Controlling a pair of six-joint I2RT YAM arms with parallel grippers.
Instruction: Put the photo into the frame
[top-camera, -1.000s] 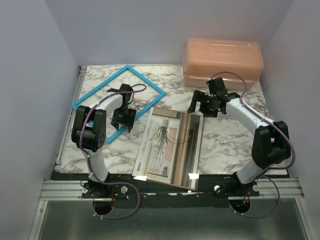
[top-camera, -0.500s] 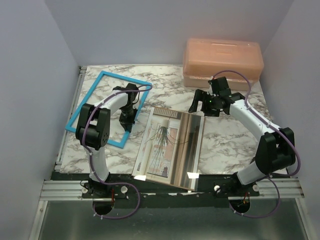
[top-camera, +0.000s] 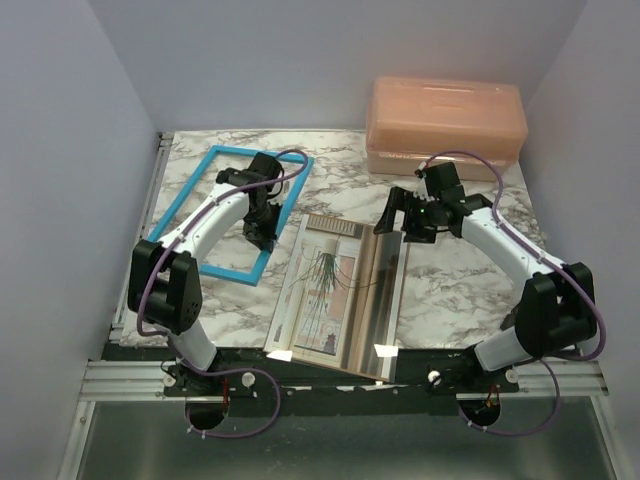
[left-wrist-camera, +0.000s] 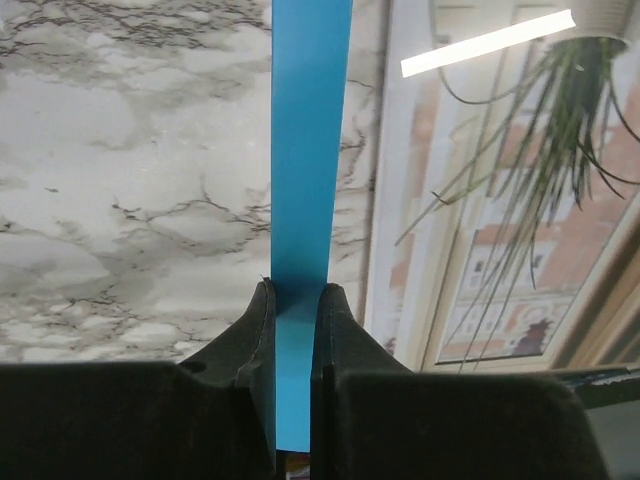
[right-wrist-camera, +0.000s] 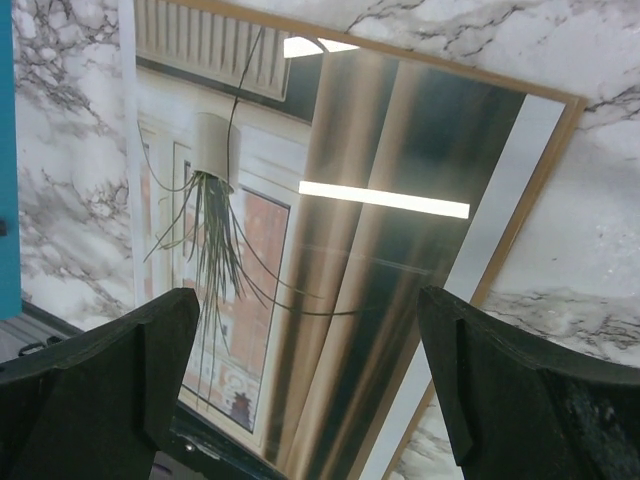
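Observation:
The blue rail (top-camera: 291, 200) runs almost parallel to the photo's edge, so the robot's left gripper goes on pulling the frame until that rail is over the photo (top-camera: 319, 285), and then lets go.
The frame (top-camera: 180, 195) is a thin bright blue rectangle held up above the left part of the marble table. My left gripper (top-camera: 262, 218) is shut on its right rail; in the left wrist view the blue rail (left-wrist-camera: 310, 150) runs straight out from between the fingers of the left gripper (left-wrist-camera: 297, 295). The photo (top-camera: 335, 290), a spiky plant by a window with brown curtains, lies flat in the middle, just right of the frame. My right gripper (top-camera: 403, 215) hovers open above the photo's far right corner. In the right wrist view the photo (right-wrist-camera: 330, 250) fills the wide gap of the right gripper (right-wrist-camera: 308, 310).
A peach plastic box (top-camera: 445, 125) stands at the back right, behind the right arm. A thin brown edge (right-wrist-camera: 565, 140) shows along the photo's right side. Bare marble table (top-camera: 460, 290) lies right of the photo. Grey walls close in both sides.
My left gripper has shut on the frame's rail and swung the frame round to the left, so it now lies straighter. The right gripper has drifted slightly toward the photo, still open.

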